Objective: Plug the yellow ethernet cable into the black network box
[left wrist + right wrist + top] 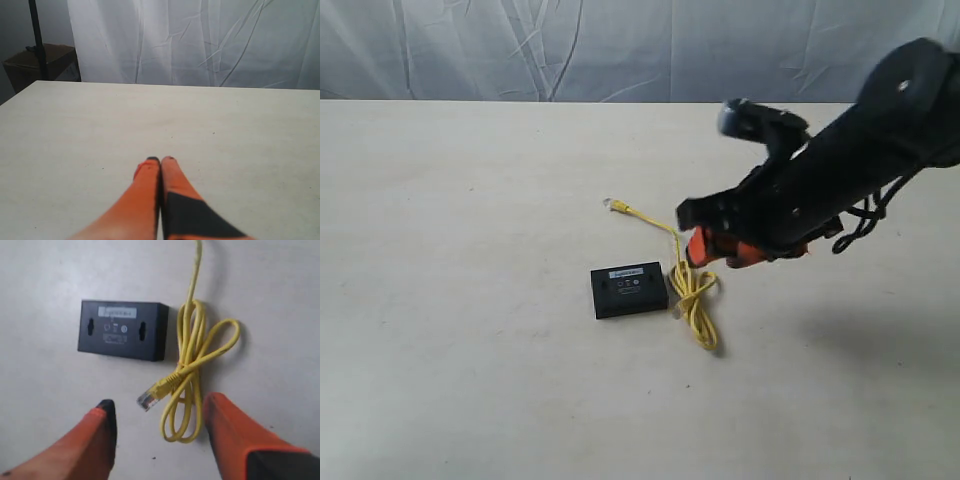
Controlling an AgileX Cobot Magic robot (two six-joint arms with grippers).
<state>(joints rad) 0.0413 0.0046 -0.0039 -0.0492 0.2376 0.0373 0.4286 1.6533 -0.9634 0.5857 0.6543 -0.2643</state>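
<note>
The yellow cable's loop (694, 297) is crowding the black network box. Next, my right gripper pulls the loop out of the way by the cable's near plug (156, 392), and then goes for the far plug.
The black network box (629, 289) (121, 330) lies flat on the table with a white label strip on top. Beside it, on its right in the exterior view, the yellow ethernet cable (694, 295) (192, 360) rests in a loose loop; one clear plug (146, 400) sits near the box, the other plug (617, 206) lies farther back. My right gripper (712, 250) (160, 407) hovers above the cable, open, its orange fingers (100, 432) straddling the near plug and loop without touching. My left gripper (160, 160) is shut on nothing over bare table; it does not show in the exterior view.
A pale table (470, 200) carries everything. A wrinkled white curtain (620, 50) hangs behind its far edge. In the left wrist view a cardboard box (40, 65) and a black pole (36, 35) stand beyond the table corner.
</note>
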